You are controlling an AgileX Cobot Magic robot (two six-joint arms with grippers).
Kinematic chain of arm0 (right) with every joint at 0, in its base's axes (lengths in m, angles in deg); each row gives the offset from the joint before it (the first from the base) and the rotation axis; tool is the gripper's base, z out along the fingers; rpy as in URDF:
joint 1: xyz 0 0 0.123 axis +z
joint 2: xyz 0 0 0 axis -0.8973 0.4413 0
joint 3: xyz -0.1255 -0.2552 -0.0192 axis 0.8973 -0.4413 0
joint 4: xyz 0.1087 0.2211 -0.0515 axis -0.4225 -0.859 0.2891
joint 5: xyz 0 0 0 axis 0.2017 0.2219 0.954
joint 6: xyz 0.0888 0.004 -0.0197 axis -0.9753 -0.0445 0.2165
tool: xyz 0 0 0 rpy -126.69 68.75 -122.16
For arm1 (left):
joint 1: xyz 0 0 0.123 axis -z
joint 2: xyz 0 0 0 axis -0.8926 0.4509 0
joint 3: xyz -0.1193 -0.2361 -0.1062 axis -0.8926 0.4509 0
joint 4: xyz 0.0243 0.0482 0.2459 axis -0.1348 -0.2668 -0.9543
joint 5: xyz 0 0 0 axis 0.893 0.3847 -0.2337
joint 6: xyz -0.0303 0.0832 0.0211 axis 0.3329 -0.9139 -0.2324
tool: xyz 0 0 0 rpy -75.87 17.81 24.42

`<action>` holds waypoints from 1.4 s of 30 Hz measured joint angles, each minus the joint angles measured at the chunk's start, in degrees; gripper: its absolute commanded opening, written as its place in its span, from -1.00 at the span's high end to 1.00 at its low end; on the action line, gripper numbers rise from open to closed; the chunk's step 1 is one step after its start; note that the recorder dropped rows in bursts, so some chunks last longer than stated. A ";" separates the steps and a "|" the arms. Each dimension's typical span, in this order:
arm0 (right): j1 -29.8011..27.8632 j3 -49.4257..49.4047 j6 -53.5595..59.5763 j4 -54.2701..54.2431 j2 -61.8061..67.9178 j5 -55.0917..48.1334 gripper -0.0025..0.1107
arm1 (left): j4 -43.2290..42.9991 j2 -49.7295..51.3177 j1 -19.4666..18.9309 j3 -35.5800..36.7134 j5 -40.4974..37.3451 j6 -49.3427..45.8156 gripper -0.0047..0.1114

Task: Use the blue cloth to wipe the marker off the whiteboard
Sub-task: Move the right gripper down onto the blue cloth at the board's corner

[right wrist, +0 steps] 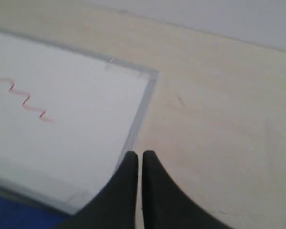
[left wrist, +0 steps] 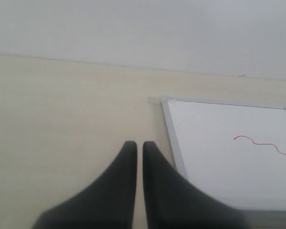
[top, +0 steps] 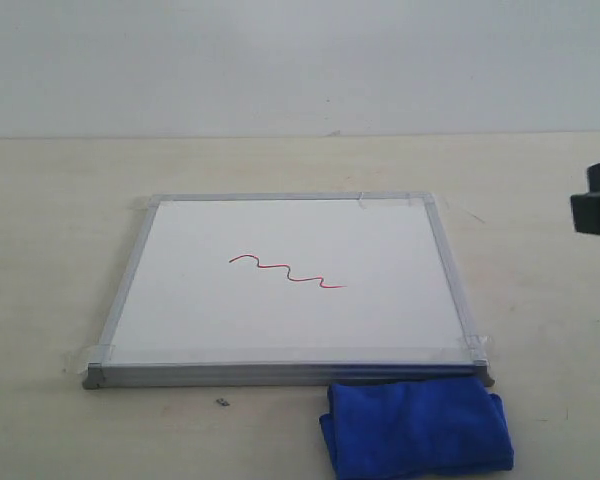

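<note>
The blue cloth (top: 420, 428) lies folded over in layers (top: 327, 432), so when I lift it, its middle will pinch into a fold and the layers will stay together.
The whiteboard (top: 290, 290) lies flat on the table with a silver frame and taped corners. A short red wavy marker line (top: 286, 271) runs across its middle, also seen as the marker line (left wrist: 264, 143) and the marker line (right wrist: 26, 98). The blue cloth (top: 416, 428) lies folded against the board's near right corner; a sliver of the cloth (right wrist: 14, 214) shows in the right wrist view. My right gripper (right wrist: 142, 155) is shut and empty, hovering off the board's right side; part of it (top: 598, 198) shows at the exterior view's right edge. My left gripper (left wrist: 136, 144) is shut and empty, left of the board.
A pale wooden table (top: 50, 250) carries everything, with a white wall (top: 300, 60) behind. A tiny dark speck (top: 222, 403) lies in front of the board's near edge.
</note>
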 measured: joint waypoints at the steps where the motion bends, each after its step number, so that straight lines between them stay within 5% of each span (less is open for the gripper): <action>1: 1.47 1.69 3.19 -0.78 0.86 -3.40 0.96 | 0.00 0.00 0.00 0.00 0.00 0.00 0.84; 6: 11.90 8.62 17.24 -5.03 7.10 -18.92 0.96 | 0.00 0.00 0.00 0.00 0.00 0.00 0.84; 17: 22.67 8.96 8.26 -5.58 25.95 -23.29 0.92 | 0.00 0.00 0.00 0.00 0.00 0.00 0.84; 25: 23.90 8.96 6.92 -7.57 32.78 -18.82 -0.29 | 0.00 0.00 0.00 0.00 0.00 0.00 0.84; 42: 23.95 9.08 -2.74 -4.09 37.59 -16.80 -0.15 | 0.00 0.00 0.00 0.00 0.00 0.00 0.84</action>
